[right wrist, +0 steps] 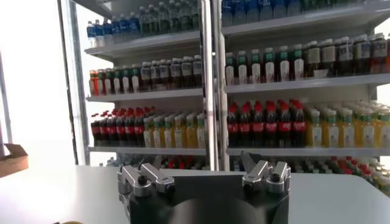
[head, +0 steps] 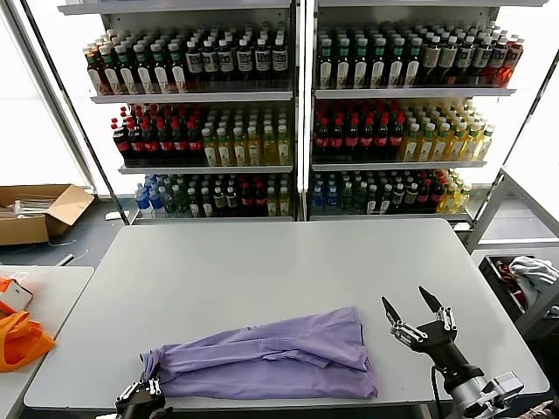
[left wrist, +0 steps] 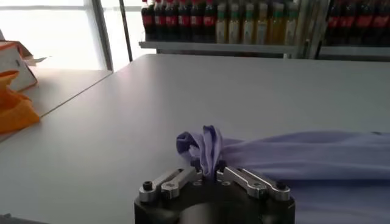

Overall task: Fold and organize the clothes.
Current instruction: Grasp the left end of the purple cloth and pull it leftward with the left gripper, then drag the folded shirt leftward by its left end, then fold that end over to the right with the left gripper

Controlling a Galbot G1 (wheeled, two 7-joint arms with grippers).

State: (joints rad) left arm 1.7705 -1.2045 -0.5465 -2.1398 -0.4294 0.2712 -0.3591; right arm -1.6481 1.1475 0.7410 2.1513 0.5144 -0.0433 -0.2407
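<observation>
The T-shirt lies as a long piece of cloth with its bunched tip (head: 152,360) held in my left gripper. I should bring that tip back over the T-shirt's middle (head: 262,358) to make the T-shirt shorter.
The clothes (head: 271,356), one lavender T-shirt, lie folded into a long strip near the front edge of the grey table (head: 279,262). My left gripper (head: 148,384) is at the strip's left end, shut on a bunched tip of the fabric (left wrist: 204,146) that stands up between its fingers (left wrist: 183,178). My right gripper (head: 414,310) hovers just right of the shirt's right end, open and holding nothing; its wrist view looks out over the table at the shelves.
Shelves of bottled drinks (head: 297,113) stand behind the table. A side table on the left carries bright orange fabric (head: 19,339). A cardboard box (head: 35,212) sits on the floor at the left, and a bin with white-grey cloth (head: 528,275) at the right.
</observation>
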